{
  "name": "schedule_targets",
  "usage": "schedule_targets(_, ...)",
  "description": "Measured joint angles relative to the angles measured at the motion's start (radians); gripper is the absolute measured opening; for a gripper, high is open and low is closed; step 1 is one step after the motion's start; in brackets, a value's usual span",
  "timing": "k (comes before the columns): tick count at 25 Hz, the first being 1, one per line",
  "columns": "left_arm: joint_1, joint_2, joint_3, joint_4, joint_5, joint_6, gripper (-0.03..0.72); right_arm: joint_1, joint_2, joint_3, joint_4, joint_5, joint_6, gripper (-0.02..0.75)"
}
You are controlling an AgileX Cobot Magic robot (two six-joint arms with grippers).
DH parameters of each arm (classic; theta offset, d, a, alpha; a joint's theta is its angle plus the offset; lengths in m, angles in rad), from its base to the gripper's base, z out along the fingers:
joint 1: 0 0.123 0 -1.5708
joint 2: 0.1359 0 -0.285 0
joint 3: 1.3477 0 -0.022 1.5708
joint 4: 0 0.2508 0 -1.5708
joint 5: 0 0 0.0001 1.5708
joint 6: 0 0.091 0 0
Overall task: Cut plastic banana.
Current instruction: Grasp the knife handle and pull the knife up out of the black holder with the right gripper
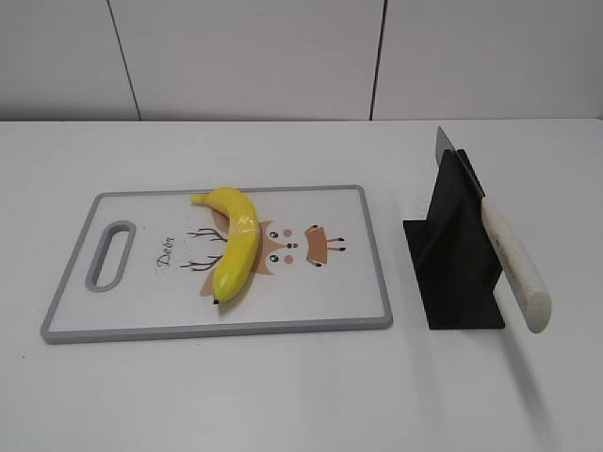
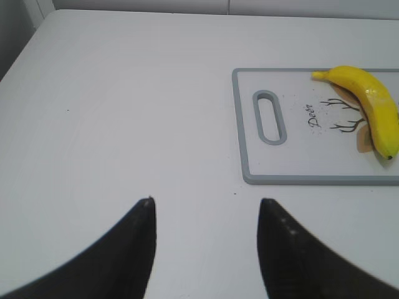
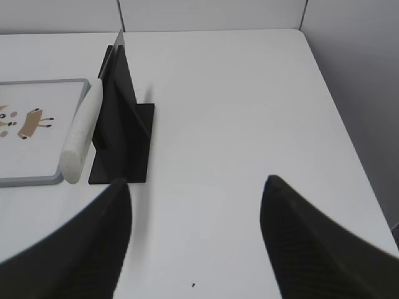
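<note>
The knife's white handle (image 1: 516,267) sticks out free of the black stand, so my open right gripper should go on toward the handle until its fingers straddle it.
The plastic banana (image 1: 235,252) is glossy yellow and curved. It lies on a white cutting board (image 1: 141,311) with a grey rim and a deer drawing. It also shows in the left wrist view (image 2: 373,106), at the right on the board (image 2: 299,162). A knife with a white handle (image 1: 516,268) rests in a black stand (image 1: 457,259); the right wrist view shows the handle (image 3: 82,131) and the stand (image 3: 124,134). My left gripper (image 2: 206,202) is open and empty over bare table, left of the board. My right gripper (image 3: 196,184) is open and empty, right of the stand. Neither gripper shows in the exterior view.
The white table (image 1: 301,386) has its right edge in the right wrist view (image 3: 349,137) and its left edge in the left wrist view (image 2: 25,43). A white panelled wall (image 1: 283,56) stands behind the table.
</note>
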Motion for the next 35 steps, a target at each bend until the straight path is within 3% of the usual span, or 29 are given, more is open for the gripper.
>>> schedule_targets(9, 0.000, 0.000, 0.000, -0.010, 0.000, 0.000, 0.489, 0.000, 0.043, -0.003, 0.021, -0.001, -0.040, 0.520)
schedule_targets(13, 0.000, 0.000, 0.000, -0.017, -0.001, 0.000, 0.489, 0.000, 0.165, -0.046, 0.044, 0.021, -0.055, 0.566)
schedule_targets(20, 0.000, 0.000, 0.000, -0.018, -0.001, 0.011, 0.508, 0.006, 0.451, -0.165, 0.071, 0.061, -0.085, 0.576)
schedule_targets(26, 0.000, 0.000, 0.000, -0.021, -0.001, 0.022, 0.613, 0.139, 0.666, -0.264, 0.098, 0.076, -0.078, 0.577)
schedule_targets(30, 0.000, 0.000, 0.000, -0.022, -0.001, 0.024, 0.620, 0.224, 0.821, -0.338, 0.104, 0.125, -0.031, 0.577)
schedule_targets(35, 0.000, 0.000, 0.000, -0.023, -0.001, 0.018, 0.619, 0.241, 1.026, -0.431, 0.156, 0.152, -0.009, 0.576)
